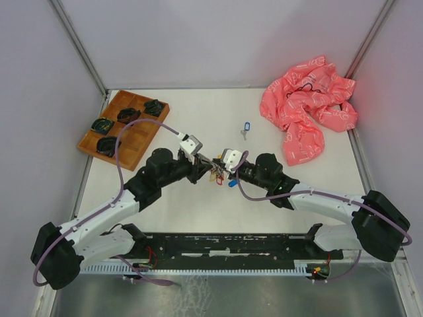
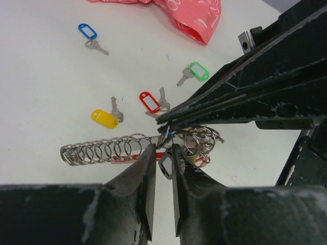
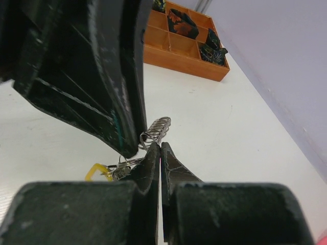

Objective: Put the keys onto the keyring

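Note:
The keyring dangles in midair from a ring at my grippers' tips [image 2: 164,138], so my left gripper should regrip the ring and bring the keyring down to the table [image 1: 215,200].
The keyring, a silver coil of rings [image 2: 102,149] ending in a ring cluster [image 2: 204,139] with a red piece, is between both grippers at the table's middle [image 1: 215,173]. My left gripper [image 2: 163,158] is slightly open at a dark-tagged key [image 2: 166,166] right at the cluster. My right gripper [image 3: 160,149] is shut on the keyring; its fingers [image 2: 230,104] reach in from the right. On the table beyond lie keys with a blue tag [image 2: 87,30], green tag [image 2: 199,71], red tag [image 2: 149,101] and yellow tag [image 2: 104,118]. A yellow tag [image 3: 97,171] shows by the cluster.
A wooden tray [image 1: 122,129] with dark patterned bundles of cloth stands at the back left. A crumpled pink bag [image 1: 307,109] lies at the back right. The blue-tagged key [image 1: 246,127] lies between them. Another blue tag [image 1: 232,183] shows under my right gripper.

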Tool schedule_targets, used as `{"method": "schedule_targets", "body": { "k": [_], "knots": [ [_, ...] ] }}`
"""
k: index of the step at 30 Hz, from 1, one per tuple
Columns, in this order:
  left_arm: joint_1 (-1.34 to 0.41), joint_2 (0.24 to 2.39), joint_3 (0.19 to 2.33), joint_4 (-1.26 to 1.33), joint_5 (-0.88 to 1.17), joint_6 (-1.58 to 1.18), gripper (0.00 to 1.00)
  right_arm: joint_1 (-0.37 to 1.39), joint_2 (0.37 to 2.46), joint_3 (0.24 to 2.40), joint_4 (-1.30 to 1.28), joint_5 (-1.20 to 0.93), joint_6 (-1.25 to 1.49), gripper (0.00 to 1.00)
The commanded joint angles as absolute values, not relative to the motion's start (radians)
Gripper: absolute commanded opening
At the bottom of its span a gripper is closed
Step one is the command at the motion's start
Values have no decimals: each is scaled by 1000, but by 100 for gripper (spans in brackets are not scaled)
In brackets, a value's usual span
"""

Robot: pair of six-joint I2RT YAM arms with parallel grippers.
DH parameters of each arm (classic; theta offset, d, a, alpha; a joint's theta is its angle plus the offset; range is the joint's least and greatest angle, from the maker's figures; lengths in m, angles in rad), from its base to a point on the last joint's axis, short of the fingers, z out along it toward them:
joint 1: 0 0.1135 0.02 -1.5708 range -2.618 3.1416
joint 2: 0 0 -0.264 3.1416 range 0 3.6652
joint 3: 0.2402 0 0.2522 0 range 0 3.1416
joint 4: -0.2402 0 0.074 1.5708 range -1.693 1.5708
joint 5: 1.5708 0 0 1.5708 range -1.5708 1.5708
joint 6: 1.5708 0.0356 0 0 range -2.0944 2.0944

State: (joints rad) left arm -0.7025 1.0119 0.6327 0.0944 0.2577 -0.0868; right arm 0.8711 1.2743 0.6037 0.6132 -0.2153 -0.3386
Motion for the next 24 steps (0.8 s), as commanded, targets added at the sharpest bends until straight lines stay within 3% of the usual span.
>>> {"method": "schedule_targets", "body": {
  "k": [1, 7, 24],
  "knots": [
    [-708, 903, 588, 230, 182, -109, 30, 873, 1250, 632, 668, -181, -377, 1],
    [-707, 825, 517, 311, 141, -48, 41, 874, 1241, 636, 659, -182, -379, 1],
    [-708, 889, 439, 512, 186, 105, 40, 879, 1232, 645, 643, -187, -393, 1]
  ]
}}
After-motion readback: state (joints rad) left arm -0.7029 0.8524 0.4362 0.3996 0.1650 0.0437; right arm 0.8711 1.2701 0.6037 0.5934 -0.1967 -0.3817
